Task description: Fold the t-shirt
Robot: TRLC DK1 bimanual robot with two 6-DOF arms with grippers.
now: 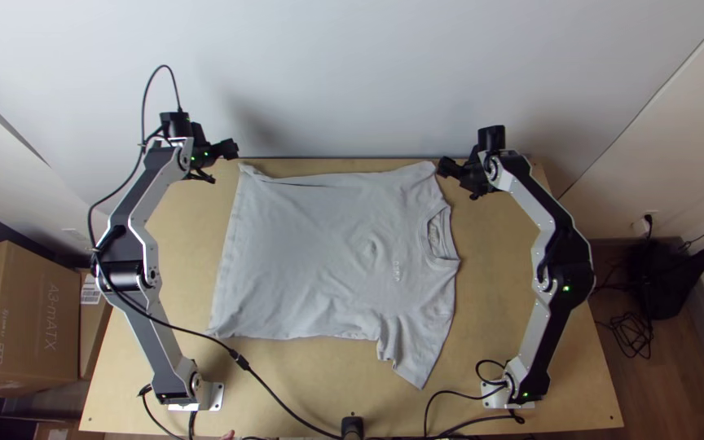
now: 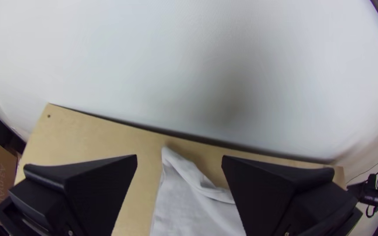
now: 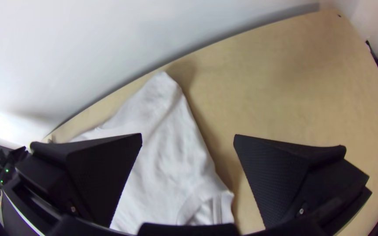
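The t-shirt's far side (image 1: 336, 181) will fold into a flat piece of cloth when I carry it over, since a crease (image 1: 275, 179) runs from the t-shirt's limp hem corner.
The grey t-shirt (image 1: 327, 253) lies spread sideways on the table, its collar (image 1: 442, 236) toward the right arm and its hem toward the left arm. One sleeve points to the near edge; the far side has a crease near the hem corner. My left gripper (image 1: 226, 163) is open above the table by that far hem corner. In the left wrist view my left gripper (image 2: 179, 161) has the shirt corner (image 2: 184, 175) between its spread fingers, untouched. My right gripper (image 1: 458, 178) hovers open by the far shoulder; in its wrist view, the right gripper (image 3: 188, 140) stands over the shirt (image 3: 162, 153).
The wooden table (image 1: 499, 236) backs onto a white wall (image 1: 327, 81). A black cable (image 1: 181, 327) runs from the left arm across the table's near part. Cardboard boxes (image 1: 22, 318) stand on the left, and a black object (image 1: 666, 281) sits on the floor at right.
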